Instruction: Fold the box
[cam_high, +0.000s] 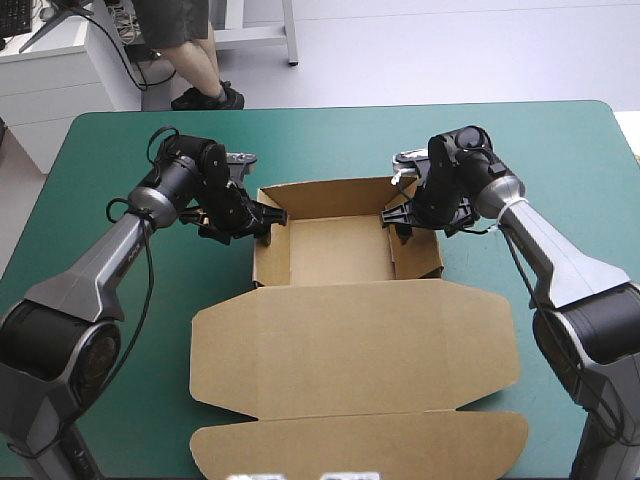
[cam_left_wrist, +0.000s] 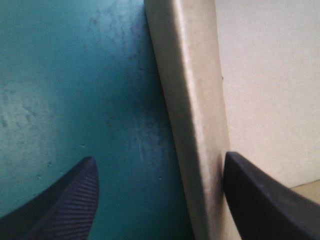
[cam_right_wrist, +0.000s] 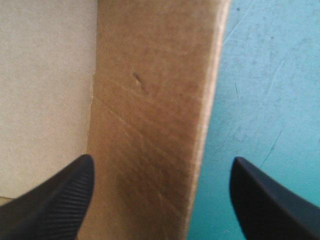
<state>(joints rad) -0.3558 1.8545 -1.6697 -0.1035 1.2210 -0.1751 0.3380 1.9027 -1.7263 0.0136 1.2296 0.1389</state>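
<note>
A crease (cam_high: 348, 284) connects the flat lid (cam_high: 375, 345) to the tray. The lid will therefore slide and turn together with the tray when I pull the tray's side.
The brown box (cam_high: 340, 250) stands as an open tray in the middle of the table, its walls raised and its lid (cam_high: 355, 345) lying flat toward the near edge. My left gripper (cam_high: 268, 220) is at the tray's left wall and open. In the left wrist view that wall (cam_left_wrist: 192, 125) runs between the black fingers (cam_left_wrist: 75, 200), one outside over the teal-green cover, one inside the tray. My right gripper (cam_high: 400, 222) is open at the right wall. The right wrist view shows this wall (cam_right_wrist: 150, 130) between the two fingers (cam_right_wrist: 60, 200).
The lid's front flap (cam_high: 360, 445) reaches almost to the table's near edge. Bare teal-green cover (cam_high: 100, 150) lies to the left, to the right and behind the tray.
</note>
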